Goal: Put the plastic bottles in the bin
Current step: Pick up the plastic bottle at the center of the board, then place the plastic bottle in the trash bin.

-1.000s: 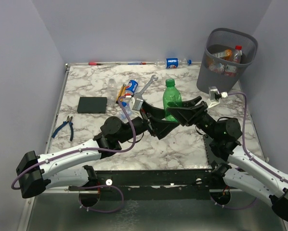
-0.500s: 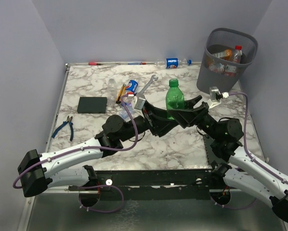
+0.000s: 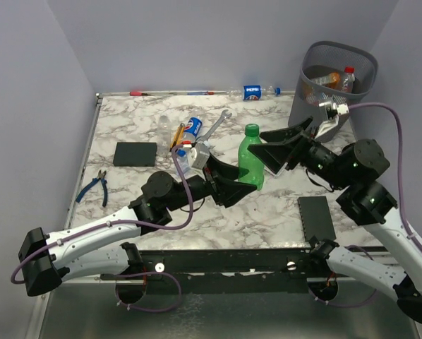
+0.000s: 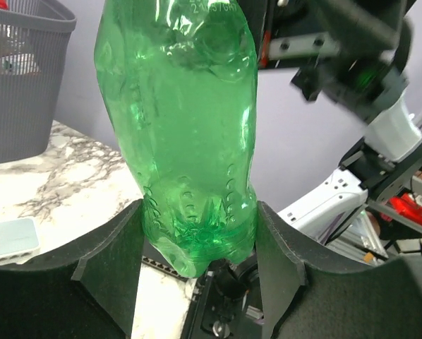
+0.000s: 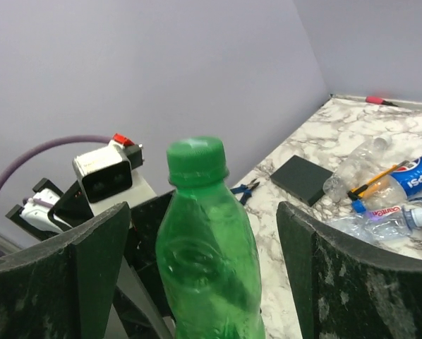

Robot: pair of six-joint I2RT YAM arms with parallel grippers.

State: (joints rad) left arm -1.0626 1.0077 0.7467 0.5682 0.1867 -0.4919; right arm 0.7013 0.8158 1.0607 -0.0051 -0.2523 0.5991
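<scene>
The robot's left gripper holds the green bottle's base (image 3: 251, 181) far from the bin, so the right gripper should take the bottle by its upper part (image 3: 250, 149) and drop it into the bin.
My left gripper (image 3: 240, 185) is shut on the base of an upright green bottle (image 3: 250, 157) and holds it above the table; the left wrist view shows the bottle (image 4: 190, 141) pinched between both jaws (image 4: 200, 244). My right gripper (image 3: 272, 150) is open beside the bottle on its right. In the right wrist view the bottle (image 5: 207, 233) stands between the spread fingers (image 5: 98, 247) without touching them. The wire-mesh bin (image 3: 306, 106) stands at the far right with an orange bottle (image 3: 327, 78) and a red-capped bottle (image 3: 347, 78) inside. Pepsi bottles (image 3: 191, 128) (image 3: 253, 92) and clear ones (image 3: 165, 121) lie on the table.
A silver wrench (image 3: 214, 127) and a yellow utility knife (image 3: 176, 135) lie by the bottles. A black block (image 3: 135, 153) and blue pliers (image 3: 94, 187) are at the left. Another black block (image 3: 317, 217) lies at the near right. A pen (image 3: 147, 92) lies along the back edge.
My right arm has risen and swung back to the right, uncovering the near-right black block; its open gripper now sits higher beside the bottle. My left gripper has closed on and taken over the green bottle.
</scene>
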